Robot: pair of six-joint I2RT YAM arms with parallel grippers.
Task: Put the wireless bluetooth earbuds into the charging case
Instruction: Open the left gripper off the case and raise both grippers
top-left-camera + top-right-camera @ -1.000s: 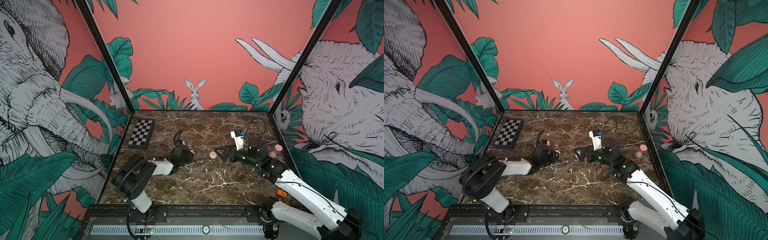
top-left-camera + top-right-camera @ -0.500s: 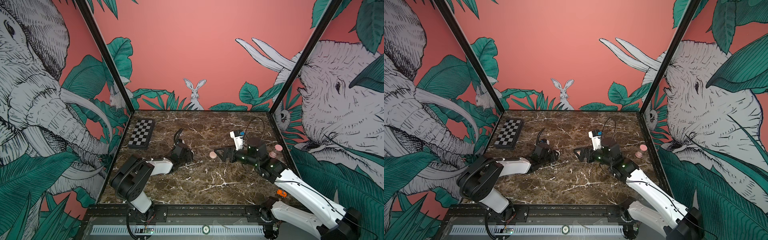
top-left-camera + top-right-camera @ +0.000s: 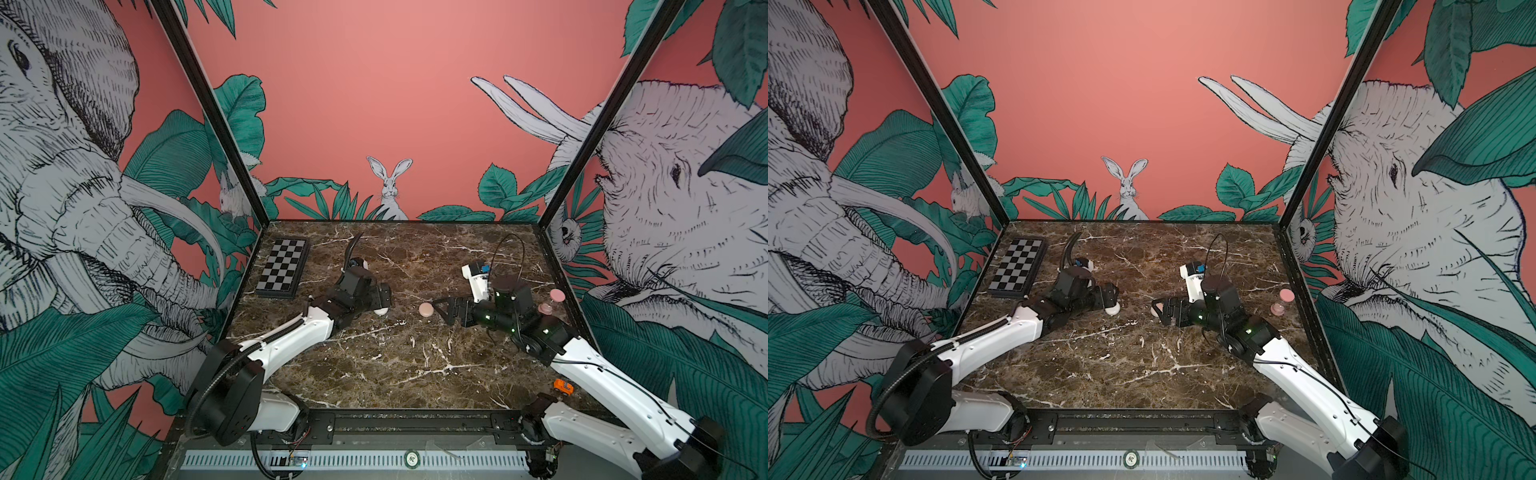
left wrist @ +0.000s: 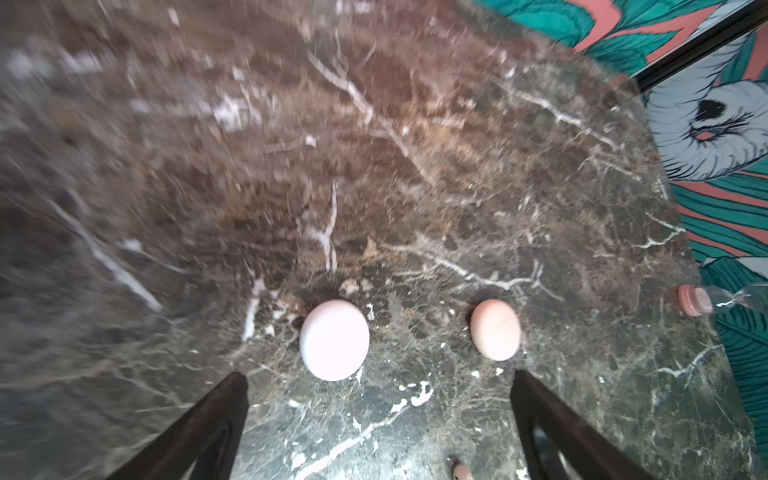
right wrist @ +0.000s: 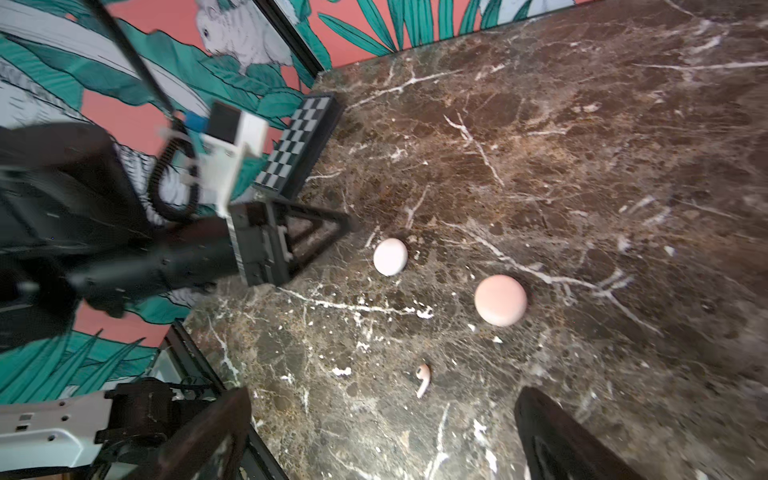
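My right gripper crowds the pink case [image 3: 429, 308], so next my right gripper backs off while my left gripper leaves the white case and takes the pink case [image 3: 424, 309].
Two round puck-like cases lie shut on the marble: a white case [image 3: 380, 311] [image 4: 334, 340] [image 5: 390, 257] and a pink case [image 3: 426, 309] [image 4: 495, 329] [image 5: 500, 300]. My left gripper [image 3: 384, 300] [image 4: 379, 376] stands open just behind the white case, holding nothing. From the right, my right gripper [image 3: 441, 309] [image 5: 382, 392] points at the pink case, open and empty. One whitish earbud [image 5: 423, 379] [image 3: 412, 341] [image 4: 461, 473] lies loose on the table in front of the two cases. A second small whitish shape [image 3: 450, 344] nearby is too small to tell from a vein.
A folded chessboard [image 3: 282, 270] lies at the back left. A small clear sand timer with pink ends stands by the right wall. A tiny orange toy [image 3: 563, 386] lies at the front right beside the right arm. Walls close in three sides.
My left gripper's jaws have gone from nearly shut to wide open, and the gripper has risen clearly. The right arm and both cases stay where they were.
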